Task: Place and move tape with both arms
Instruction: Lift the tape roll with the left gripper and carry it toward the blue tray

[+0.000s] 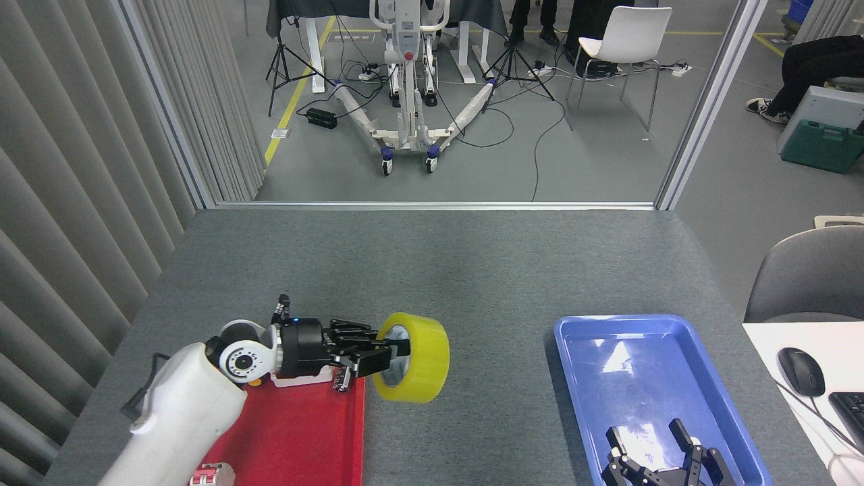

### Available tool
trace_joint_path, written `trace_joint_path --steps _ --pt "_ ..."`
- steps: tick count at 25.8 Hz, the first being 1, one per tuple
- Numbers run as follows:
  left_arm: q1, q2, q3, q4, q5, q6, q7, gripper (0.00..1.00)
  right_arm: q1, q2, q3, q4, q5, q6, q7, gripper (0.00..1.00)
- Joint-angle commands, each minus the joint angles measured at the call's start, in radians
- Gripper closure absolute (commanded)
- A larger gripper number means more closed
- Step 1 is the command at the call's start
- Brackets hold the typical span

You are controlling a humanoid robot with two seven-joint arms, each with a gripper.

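Note:
I expect the yellow tape [429, 359] to lie flat in the blue tray when I lower it, because it has a flat side [394, 368] around its open core.
The yellow tape [417, 358] hangs on edge in the air just right of the red tray [290, 432], above the grey table. My left gripper [385, 358] is shut on it, with black fingers reaching into the roll's whitish core, and the white left arm [182, 405] stretches across the tray. My right gripper [658, 449] stands open at the bottom edge of the view, over the near end of the blue tray [574, 351], its fingers spread with nothing between them.
A grey switch box [304, 379] at the red tray's far end is mostly hidden by my left arm. A small red-and-white part [209, 476] lies at the tray's near edge. A desk with a mouse [800, 371] adjoins the table on the right.

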Motion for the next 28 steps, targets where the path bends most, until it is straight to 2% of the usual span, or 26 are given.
trace_joint_path --steps 1,3,6,9,18,28 --pt "-0.010 -0.115 -0.053 0.046 0.022 -0.036 0.019 1.00 -0.001 0.004 -0.003 0.002 0.000 -0.010 0.000 0.00" --pt "0.002 -0.149 -0.107 0.046 0.034 -0.036 0.021 1.00 -0.002 0.002 -0.005 0.002 0.000 -0.010 0.000 0.00" --pt "0.009 -0.147 -0.180 0.035 0.042 -0.036 0.024 1.00 -0.002 0.000 -0.003 0.002 0.000 -0.013 0.000 0.00" --pt "0.009 -0.147 -0.238 0.047 0.111 -0.036 0.031 1.00 -0.002 -0.006 -0.005 0.002 0.000 -0.065 -0.004 0.00" --pt "0.016 -0.147 -0.231 0.074 0.137 -0.036 0.028 1.00 0.047 -0.010 -0.164 -0.010 -0.023 -0.604 -0.073 0.00" --pt "0.021 -0.138 -0.232 0.081 0.186 -0.036 0.025 1.00 0.042 -0.021 -0.178 -0.012 -0.016 -0.604 -0.087 0.00"
